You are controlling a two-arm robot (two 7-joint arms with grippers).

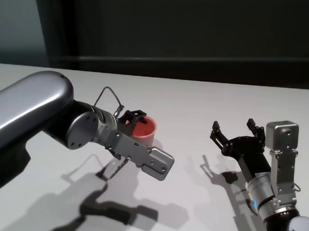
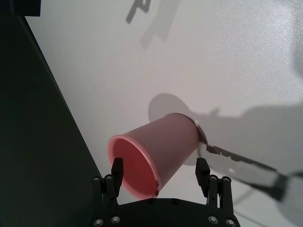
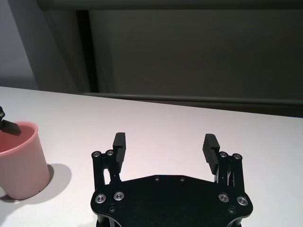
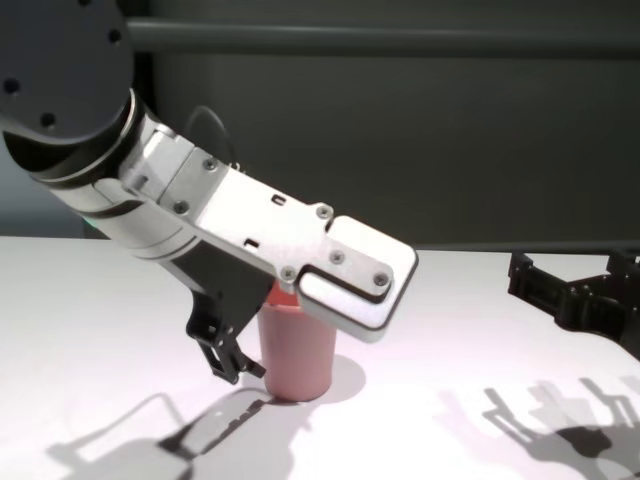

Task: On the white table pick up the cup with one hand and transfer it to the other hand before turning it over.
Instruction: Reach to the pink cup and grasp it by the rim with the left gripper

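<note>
The left gripper's fingers are on both sides of the cup's rim [image 2: 153,173] and the cup's base points away, so the pink cup [image 4: 298,352] will tilt to the side, base outward, when the robot lifts it.
The pink cup [image 1: 146,130] stands upright, mouth up, on the white table [image 1: 197,97]. My left gripper [image 1: 132,118] is open at the cup's rim. In the left wrist view the cup [image 2: 161,142] lies between the spread fingers of the left gripper [image 2: 160,170]; one finger [image 2: 117,170] sits over the mouth and the other [image 2: 202,171] is clear of the wall. My right gripper [image 1: 234,129] is open and empty, above the table well to the right of the cup. The right wrist view shows the cup [image 3: 21,161] to the left of the right gripper [image 3: 164,144].
A dark wall [image 1: 200,30] runs behind the table's far edge. The left forearm [image 4: 290,240] reaches over the cup [image 4: 297,355] in the chest view. Bare tabletop lies between the cup and the right gripper [image 4: 575,280].
</note>
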